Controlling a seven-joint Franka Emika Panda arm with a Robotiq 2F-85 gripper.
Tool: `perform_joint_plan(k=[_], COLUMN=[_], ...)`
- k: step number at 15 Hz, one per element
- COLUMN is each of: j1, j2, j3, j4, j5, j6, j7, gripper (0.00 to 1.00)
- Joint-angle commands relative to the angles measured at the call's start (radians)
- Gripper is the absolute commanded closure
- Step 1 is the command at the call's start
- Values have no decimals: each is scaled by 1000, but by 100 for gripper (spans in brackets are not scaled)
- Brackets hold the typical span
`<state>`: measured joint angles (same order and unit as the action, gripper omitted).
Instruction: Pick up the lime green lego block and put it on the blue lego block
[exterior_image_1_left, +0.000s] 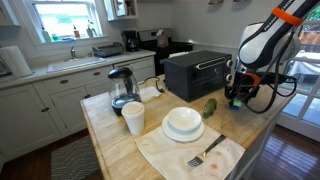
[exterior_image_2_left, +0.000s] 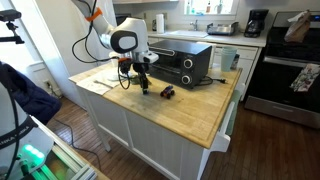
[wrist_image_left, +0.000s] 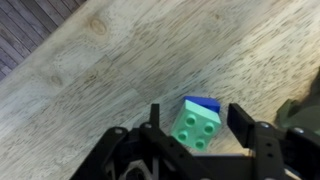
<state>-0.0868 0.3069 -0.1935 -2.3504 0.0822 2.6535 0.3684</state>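
The lime green lego block sits crooked (wrist_image_left: 195, 126) over the blue lego block, so the robot's gripper should take hold of the lime block and line it up squarely with the blue one (wrist_image_left: 207, 103).
In the wrist view the lime green lego block (wrist_image_left: 193, 128) lies studs up on top of the blue lego block (wrist_image_left: 203, 103), of which only a far corner shows. Both rest on the wooden tabletop (wrist_image_left: 90, 70). My gripper (wrist_image_left: 197, 124) straddles the pair, open. Its black fingers (wrist_image_left: 240, 120) stand on either side, with a narrow gap to the lime block on the right. In both exterior views the gripper (exterior_image_1_left: 237, 98) (exterior_image_2_left: 146, 87) points down close over the table beside the toaster oven. In the first the lime block shows on the blue one under the gripper, and in the second a bit of blue shows at the fingertips.
A black toaster oven (exterior_image_1_left: 195, 72) stands behind the gripper. A dark green toy animal (exterior_image_1_left: 210, 106) lies close by. A white cup (exterior_image_1_left: 133, 117), a kettle (exterior_image_1_left: 122, 88), a bowl on a plate (exterior_image_1_left: 183, 122) and a fork on a cloth (exterior_image_1_left: 205, 155) lie farther off. The table edge is near.
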Motion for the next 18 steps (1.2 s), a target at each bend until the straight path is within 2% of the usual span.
perform_joint_plan(k=[1, 11, 12, 17, 18], j1=[-1, -7, -8, -12, -12], j2=[14, -6, -8, -11, -12], j3=[-2, -5, -4, 1, 2], j4=[9, 2, 2, 4, 4], j5=[-4, 8, 10, 21, 23], j6=[-15, 20, 23, 25, 24], j7=[-16, -19, -20, -22, -23], gripper=[1, 0, 4, 47, 50])
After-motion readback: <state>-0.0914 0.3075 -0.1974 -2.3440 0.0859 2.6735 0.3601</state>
